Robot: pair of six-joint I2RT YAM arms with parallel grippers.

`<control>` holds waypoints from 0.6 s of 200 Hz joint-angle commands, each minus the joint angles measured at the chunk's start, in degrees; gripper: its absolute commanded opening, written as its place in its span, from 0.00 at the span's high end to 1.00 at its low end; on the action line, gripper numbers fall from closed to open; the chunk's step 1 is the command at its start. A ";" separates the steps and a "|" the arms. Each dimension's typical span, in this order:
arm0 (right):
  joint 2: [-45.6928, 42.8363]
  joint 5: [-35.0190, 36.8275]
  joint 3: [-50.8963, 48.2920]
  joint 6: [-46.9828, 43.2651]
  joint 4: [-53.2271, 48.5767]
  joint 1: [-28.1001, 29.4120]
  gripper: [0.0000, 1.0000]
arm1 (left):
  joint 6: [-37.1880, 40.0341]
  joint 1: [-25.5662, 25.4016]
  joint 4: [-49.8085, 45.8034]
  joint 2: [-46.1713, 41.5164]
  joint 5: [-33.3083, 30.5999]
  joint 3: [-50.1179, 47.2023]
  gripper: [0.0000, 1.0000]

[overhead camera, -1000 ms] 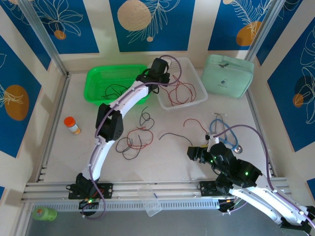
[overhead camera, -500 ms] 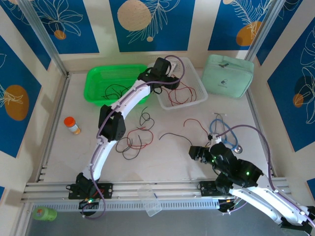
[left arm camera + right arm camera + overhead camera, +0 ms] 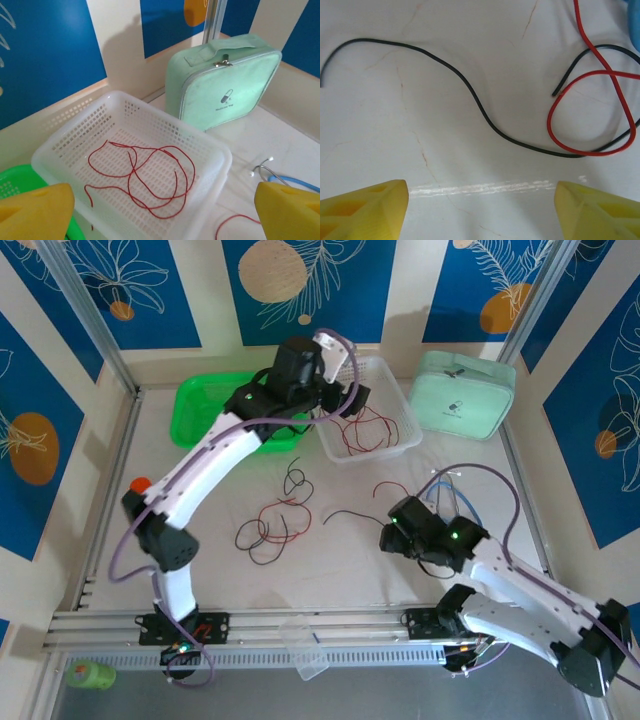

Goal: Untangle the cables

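Observation:
The red loop [image 3: 585,154] rests loosely over the black cable's open [image 3: 476,99] curl, so the black cable will slide free by itself when the robot lifts it.
Several thin red cables [image 3: 150,175] lie loosely looped in the white mesh basket [image 3: 217,156]. My left gripper [image 3: 165,220] hovers above them, open, with nothing between its yellow fingers [image 3: 35,212]. In the top view it hangs over the basket's left side [image 3: 348,400]. A red-and-black tangle [image 3: 270,528] lies mid-table, with a single black cable [image 3: 292,478] behind it. My right gripper [image 3: 480,210] is open and empty, low over the table. Just ahead of it lie a black cable [image 3: 470,95] and a red loop [image 3: 590,115]. From above, the right gripper [image 3: 392,532] sits right of that black cable [image 3: 350,514].
A green basket [image 3: 205,405] stands left of the white one [image 3: 408,430], and a mint zip case [image 3: 462,390] stands at the back right. A blue stethoscope [image 3: 448,502] lies by the right arm. An orange bottle [image 3: 138,484] sits left; a clear cup [image 3: 305,645] is at the front rail.
My left gripper has opened and risen over the white basket, the arm swinging up and left. My right arm has moved forward and left toward the black cable.

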 commanded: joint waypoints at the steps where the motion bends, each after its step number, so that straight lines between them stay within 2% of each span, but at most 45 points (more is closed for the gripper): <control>1: 5.32 -4.95 1.99 -5.44 0.34 -3.04 0.27 | -3.00 0.69 -1.24 -4.99 -3.04 -8.93 0.08; 61: 16.21 -10.76 -0.43 -10.85 13.26 -10.55 0.39 | -7.02 0.60 -1.85 -21.65 -3.85 -26.35 0.07; 120: 28.60 -11.42 2.02 -10.89 17.80 -10.67 0.46 | -8.39 0.60 -3.57 -30.35 -4.60 -34.93 0.07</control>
